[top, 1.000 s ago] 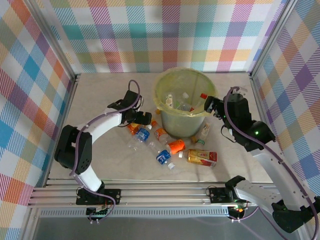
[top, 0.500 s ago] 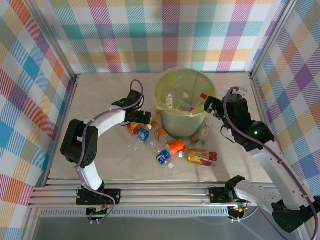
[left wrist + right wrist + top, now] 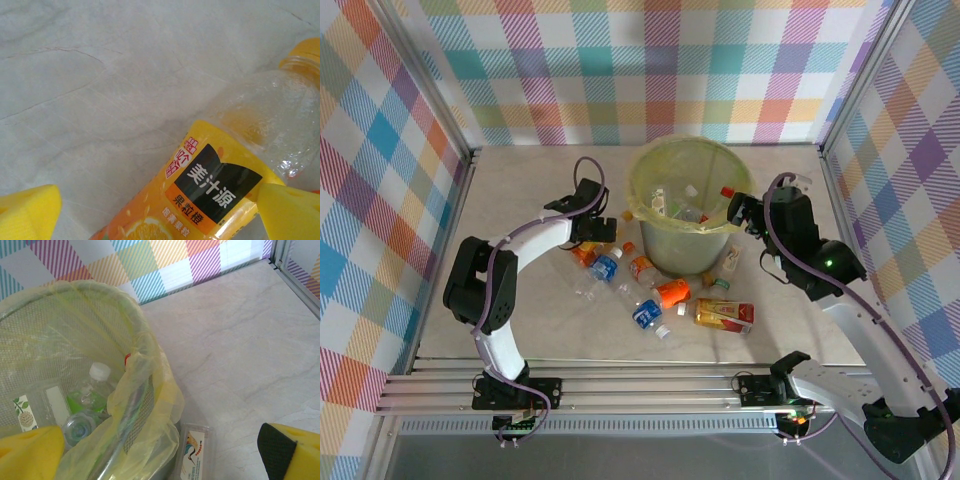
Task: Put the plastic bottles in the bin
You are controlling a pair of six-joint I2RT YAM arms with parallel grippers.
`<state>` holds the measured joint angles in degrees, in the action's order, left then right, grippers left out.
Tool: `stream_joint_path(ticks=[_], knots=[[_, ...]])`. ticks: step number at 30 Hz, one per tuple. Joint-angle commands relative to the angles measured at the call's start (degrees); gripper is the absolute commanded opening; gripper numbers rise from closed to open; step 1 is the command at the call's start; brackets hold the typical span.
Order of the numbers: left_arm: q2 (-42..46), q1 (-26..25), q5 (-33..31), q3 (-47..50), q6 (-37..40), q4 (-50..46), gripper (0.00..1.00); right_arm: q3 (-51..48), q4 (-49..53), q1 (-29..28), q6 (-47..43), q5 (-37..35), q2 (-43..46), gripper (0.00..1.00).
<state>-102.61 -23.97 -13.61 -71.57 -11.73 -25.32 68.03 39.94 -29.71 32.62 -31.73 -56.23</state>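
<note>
Next, my left gripper moves over and lines up squarely around the label's upper end [image 3: 236, 157] before it closes, because the orange-juice bottle lies at a slant with its label's edge [image 3: 267, 181] against one gripper finger.
My left gripper [image 3: 603, 232] [image 3: 160, 215] is open low over the table, left of the bin. An orange-juice bottle [image 3: 220, 185] with a yellow-orange label lies between its yellow pads [image 3: 27, 212], close against the right one. The pale-green bin [image 3: 650, 175] with its yellowish liner holds several bottles, among them a green-labelled one with a white cap [image 3: 92, 387]. My right gripper [image 3: 738, 212] [image 3: 160, 452] is open above the bin's right rim [image 3: 135, 362], holding nothing. More bottles lie in front of the bin: blue-labelled [image 3: 606, 267], orange [image 3: 672, 293], blue [image 3: 647, 313], yellow-red [image 3: 724, 315].
A flat clear bottle with a crane label [image 3: 196, 452] [image 3: 725, 268] lies against the bin's right foot. Metal frame posts [image 3: 470, 160] and checked walls close in the table on three sides. Bare marble shows at the far left and far right.
The left gripper has crept slightly up and left by the orange bottle, its elbow swinging in. The right gripper has barely shifted at the bin rim.
</note>
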Motion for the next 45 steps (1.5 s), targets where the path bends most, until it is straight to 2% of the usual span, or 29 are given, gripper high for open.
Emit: stream_joint_path(ticks=[1,12,20,26,36,45], knots=[[0.84,1.58,-2.22,0.08,-3.64,0.29,1.00,-0.44,-1.01,-0.18,0.85,-0.63,-0.44,1.00],[-1.41,4.01,-1.64,0.49,-8.34,2.33,0.99,-0.35,-1.01,-0.17,0.77,-0.30,-0.64,1.00],[-2.60,4.28,5.42,0.58,-8.04,5.81,1.00,-0.18,-1.27,-0.17,0.58,-0.33,-0.99,1.00],[-2.86,3.33,7.27,0.44,-5.99,6.48,1.00,-0.09,-1.71,-0.17,0.51,-0.09,-1.24,1.00],[-5.79,1.25,6.25,-2.54,-3.00,4.21,1.00,0.10,-1.72,-0.17,0.51,0.46,-1.52,1.00],[-9.36,1.79,3.92,-5.83,-4.76,3.35,1.00,-0.34,-1.45,-0.17,0.73,0.46,-1.18,1.00]])
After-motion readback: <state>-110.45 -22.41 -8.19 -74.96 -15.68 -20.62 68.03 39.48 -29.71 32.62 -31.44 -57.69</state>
